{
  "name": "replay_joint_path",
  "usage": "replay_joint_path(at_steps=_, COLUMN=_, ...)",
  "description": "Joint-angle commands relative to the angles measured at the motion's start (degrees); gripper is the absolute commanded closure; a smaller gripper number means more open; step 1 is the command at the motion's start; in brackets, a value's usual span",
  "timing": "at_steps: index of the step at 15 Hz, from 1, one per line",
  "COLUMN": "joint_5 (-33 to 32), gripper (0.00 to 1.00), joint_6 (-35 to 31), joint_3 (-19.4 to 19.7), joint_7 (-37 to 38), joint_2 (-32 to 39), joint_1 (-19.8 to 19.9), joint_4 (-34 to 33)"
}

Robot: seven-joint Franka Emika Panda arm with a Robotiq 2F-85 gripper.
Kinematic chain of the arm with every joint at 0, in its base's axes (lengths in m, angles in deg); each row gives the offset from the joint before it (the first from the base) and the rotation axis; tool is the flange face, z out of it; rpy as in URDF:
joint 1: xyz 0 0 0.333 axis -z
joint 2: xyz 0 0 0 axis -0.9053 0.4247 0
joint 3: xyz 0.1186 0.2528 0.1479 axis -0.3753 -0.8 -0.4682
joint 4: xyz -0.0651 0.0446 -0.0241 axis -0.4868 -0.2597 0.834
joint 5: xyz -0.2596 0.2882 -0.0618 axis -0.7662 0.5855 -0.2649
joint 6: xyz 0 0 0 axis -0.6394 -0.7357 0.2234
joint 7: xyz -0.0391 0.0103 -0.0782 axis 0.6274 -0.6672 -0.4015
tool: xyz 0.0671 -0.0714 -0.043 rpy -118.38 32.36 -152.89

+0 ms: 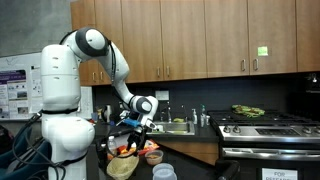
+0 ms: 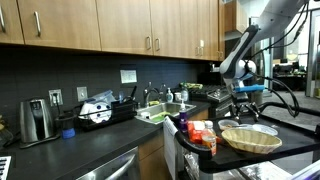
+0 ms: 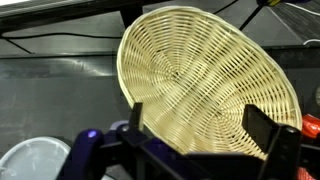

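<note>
Next, my gripper turns and shifts until its open fingers straddle the rim (image 3: 297,109) beside the red packet, because both fingers hang over the basket's wide inside (image 3: 198,84) now.
A round woven wicker basket (image 3: 205,80) fills most of the wrist view and lies empty on the dark counter. My gripper (image 3: 200,122) hangs just above its near side, jaws open wide with nothing between the black fingers (image 3: 262,128). In both exterior views the gripper (image 2: 243,97) hovers over the basket (image 2: 250,138), which shows pale and shallow at the counter's end (image 1: 122,167). A red packet (image 2: 203,135) and a small orange thing (image 3: 311,126) lie beside the basket.
A white plastic lid or container (image 3: 30,160) sits at the lower left of the wrist view. A sink (image 2: 160,112), a kettle (image 2: 37,120) and a dish rack (image 2: 98,112) stand along the back counter. A stove (image 1: 265,128) lies off to one side.
</note>
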Motion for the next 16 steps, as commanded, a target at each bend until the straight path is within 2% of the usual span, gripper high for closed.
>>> replay_joint_path(at_steps=1, joint_5=6.71, gripper=0.00, joint_6=-4.54, joint_3=0.44, joint_7=-0.40, joint_2=-7.85, joint_1=0.75, joint_4=7.42)
replay_joint_path(at_steps=8, joint_5=20.74, gripper=0.00, joint_6=-22.93, joint_3=-3.07, joint_7=6.20, joint_2=-10.19, joint_1=-2.30, joint_4=15.06)
replay_joint_path(at_steps=11, joint_5=23.78, gripper=0.00, joint_6=-29.39, joint_3=-4.41, joint_7=10.69, joint_2=-7.15, joint_1=-3.46, joint_4=13.50)
replay_joint_path(at_steps=16, joint_5=26.96, gripper=0.00, joint_6=-30.50, joint_3=-4.96, joint_7=17.23, joint_2=-7.98, joint_1=-4.11, joint_4=13.03)
